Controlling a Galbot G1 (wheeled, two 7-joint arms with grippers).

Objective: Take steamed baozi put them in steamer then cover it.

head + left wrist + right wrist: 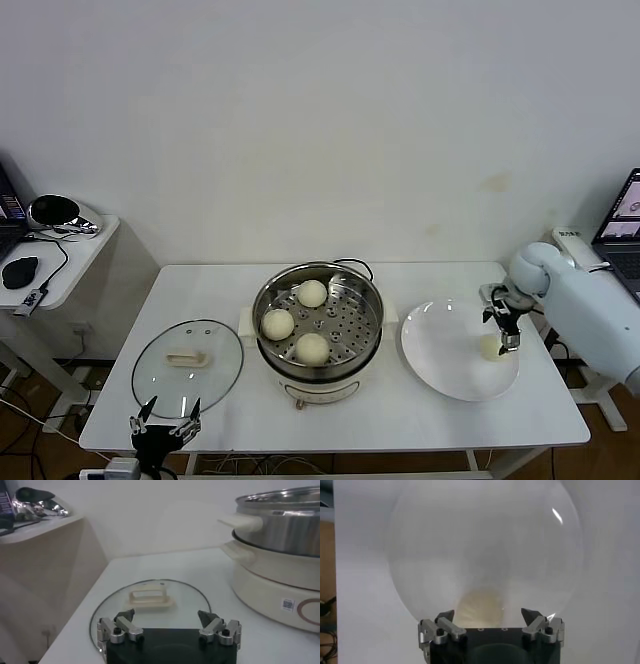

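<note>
The plate's baozi will stay in place when I lower it into an open gap on the tray, because the other baozi sit steady beside that gap.
The steamer stands mid-table with three cream-white baozi on its perforated tray: one at the back, one at the left, one at the front. A fourth baozi lies on the white plate at the right. My right gripper is open just above it; in the right wrist view the baozi sits between the spread fingertips of the gripper. The glass cover lies flat at the left. My left gripper waits open at the table's front edge, in front of the cover.
A side table with a mouse and a shiny object stands at the far left. A laptop sits at the far right. The steamer's base rises close beside my left gripper.
</note>
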